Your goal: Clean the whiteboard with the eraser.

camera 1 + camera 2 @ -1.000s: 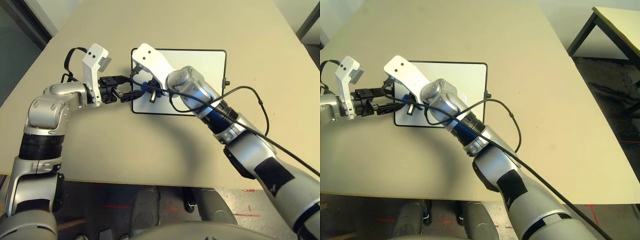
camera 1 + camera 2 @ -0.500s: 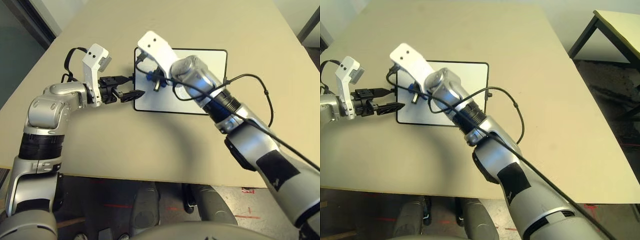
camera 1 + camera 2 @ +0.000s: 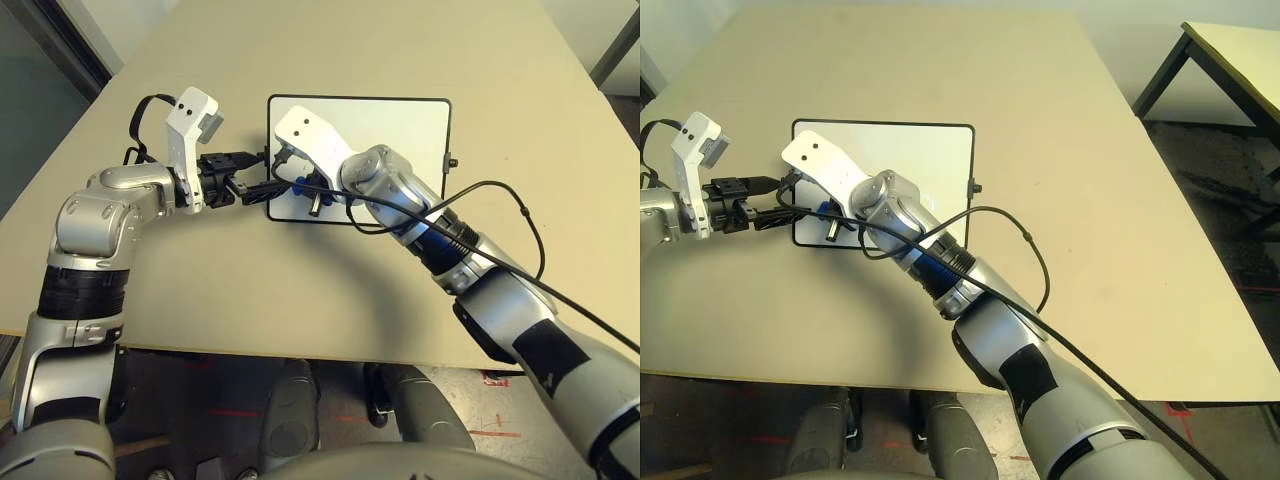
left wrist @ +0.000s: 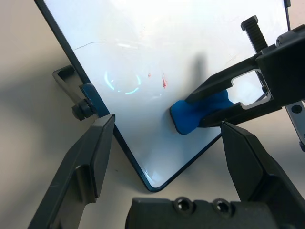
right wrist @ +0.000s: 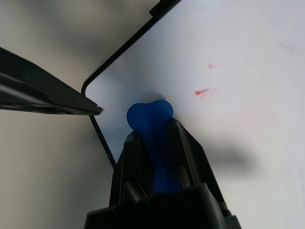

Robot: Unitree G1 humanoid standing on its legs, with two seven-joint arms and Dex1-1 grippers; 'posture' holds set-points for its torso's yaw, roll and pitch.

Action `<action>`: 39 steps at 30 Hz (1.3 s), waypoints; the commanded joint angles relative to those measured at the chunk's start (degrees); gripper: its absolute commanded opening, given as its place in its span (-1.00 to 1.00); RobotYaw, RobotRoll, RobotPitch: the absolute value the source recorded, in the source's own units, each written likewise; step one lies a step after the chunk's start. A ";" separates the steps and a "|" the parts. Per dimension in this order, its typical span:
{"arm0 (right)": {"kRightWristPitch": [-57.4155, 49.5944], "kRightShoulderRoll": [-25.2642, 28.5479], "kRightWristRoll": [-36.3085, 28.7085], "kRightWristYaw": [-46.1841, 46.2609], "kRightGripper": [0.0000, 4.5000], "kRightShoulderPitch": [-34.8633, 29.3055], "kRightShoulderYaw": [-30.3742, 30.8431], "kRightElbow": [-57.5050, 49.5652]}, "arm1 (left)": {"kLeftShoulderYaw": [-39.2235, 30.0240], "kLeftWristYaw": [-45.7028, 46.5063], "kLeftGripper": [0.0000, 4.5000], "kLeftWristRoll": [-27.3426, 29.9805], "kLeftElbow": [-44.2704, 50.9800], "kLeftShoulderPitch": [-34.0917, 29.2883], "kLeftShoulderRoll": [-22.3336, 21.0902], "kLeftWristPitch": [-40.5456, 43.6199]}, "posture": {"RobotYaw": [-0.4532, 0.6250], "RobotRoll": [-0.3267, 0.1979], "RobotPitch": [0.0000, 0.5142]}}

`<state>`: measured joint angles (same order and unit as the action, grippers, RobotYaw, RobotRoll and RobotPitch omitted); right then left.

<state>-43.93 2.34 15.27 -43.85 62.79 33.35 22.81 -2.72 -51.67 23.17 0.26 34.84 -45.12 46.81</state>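
The eraser (image 4: 184,116) is near the whiteboard's near corner, and there are still red marks farther up. My right gripper should therefore wipe back over those marks (image 5: 202,91) toward the whiteboard's far edge.
The whiteboard (image 3: 400,130) lies flat on the table, with small red marks (image 4: 163,82) and a ring-shaped light reflection (image 4: 123,83) on it. The blue eraser (image 3: 297,183) presses on the board near its near-left corner. My right gripper (image 5: 153,130) is shut on the eraser (image 5: 147,113). In the left wrist view its black fingers (image 4: 224,83) clamp the eraser (image 4: 190,112). My left gripper (image 3: 266,174) is open, its fingers straddling the board's left side at that corner, beside a small black knob (image 4: 82,110).
A black cable (image 3: 500,190) loops off my right forearm over the table beside the board. A knob (image 3: 453,162) sticks out of the board's right side. Bare beige table (image 3: 250,280) surrounds the board. Another table (image 3: 1240,50) stands far right.
My right arm pushed the eraser away across the board's left part, then drew it back toward the near-left corner. The left gripper has stayed in place.
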 commanded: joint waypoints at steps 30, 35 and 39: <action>7.54 -5.42 -3.41 8.73 -0.74 10.71 -10.75 12.94 | -1.74 0.16 1.00 -0.43 -2.77 -0.09 -2.07 -0.35 | -0.08 0.25 -0.33; 8.30 -5.99 -3.36 8.38 -0.74 10.75 -10.60 14.27 | -1.55 0.12 1.00 -0.42 -2.85 0.03 -1.89 -0.41 | -0.09 0.25 -0.33; 5.67 -5.95 -2.64 5.66 -0.74 6.49 -7.37 10.19 | -1.44 0.12 1.00 -0.36 -2.80 0.03 -1.74 -0.35 | -0.09 0.25 -0.32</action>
<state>-36.76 -3.25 12.28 -36.80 70.89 23.77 34.97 -4.06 -51.58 22.86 -2.43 34.88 -46.57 46.72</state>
